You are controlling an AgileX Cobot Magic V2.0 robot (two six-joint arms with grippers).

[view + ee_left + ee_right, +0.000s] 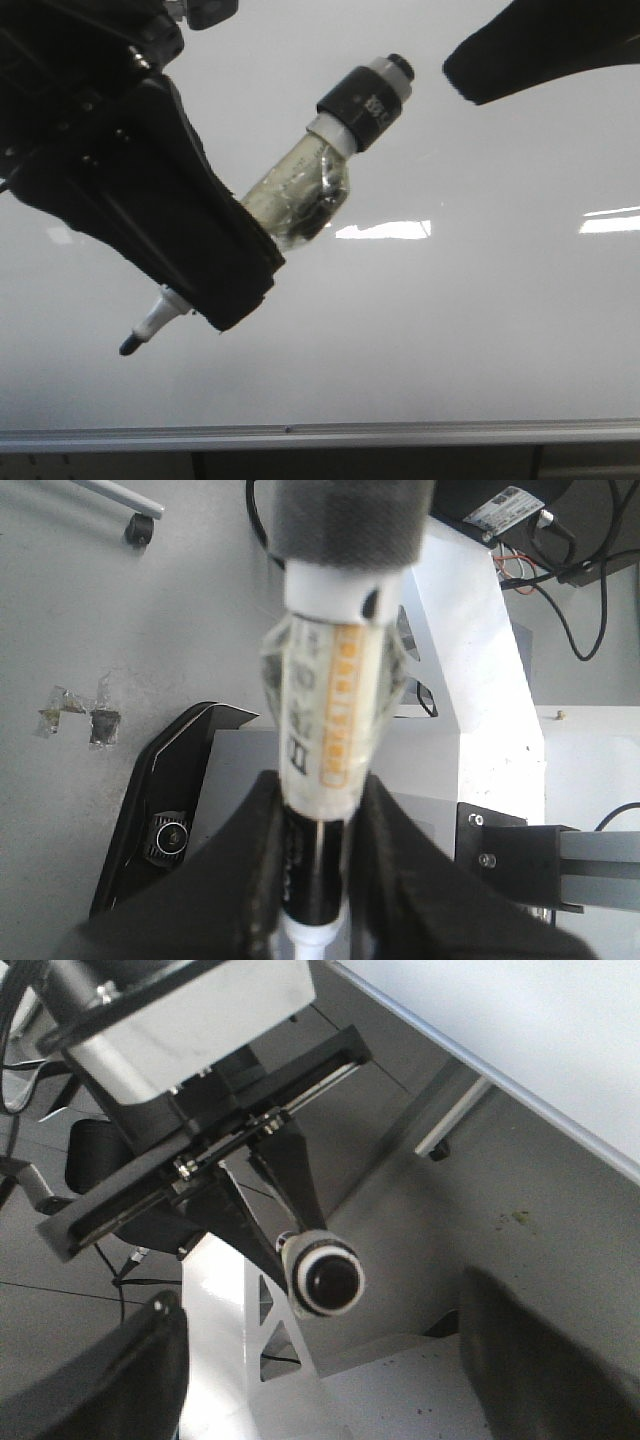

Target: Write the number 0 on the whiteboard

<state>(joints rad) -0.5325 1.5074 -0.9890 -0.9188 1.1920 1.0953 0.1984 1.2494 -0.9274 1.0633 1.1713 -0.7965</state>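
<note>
My left gripper is holding the marker close to its black tip [131, 344], so next my right gripper grabs the marker's free top end [384, 86] before my left gripper opens.
The whiteboard [450, 330] fills the front view, glossy and white-grey, with a silver rail [320, 435] along its bottom. No number 0 shows on the part of it in view. My left gripper [240, 270] is shut on a marker [300, 185] wrapped in clear tape. The marker's black tip [130, 345] points down-left, held in mid-air, well away from the board. In the left wrist view the marker [325, 710] is clamped between the black fingers [250, 880]. My right gripper [470, 75] hangs at the top right, open; in its wrist view the marker's round end [325, 1278] shows between its wide-apart fingers [130, 1370].
Two bright light reflections [385, 230] [610, 222] lie on the board. The board's edge [520, 1020] runs across the right wrist view. The robot's white base [470, 650], cables and a caster wheel [140, 528] on the grey floor show in the left wrist view.
</note>
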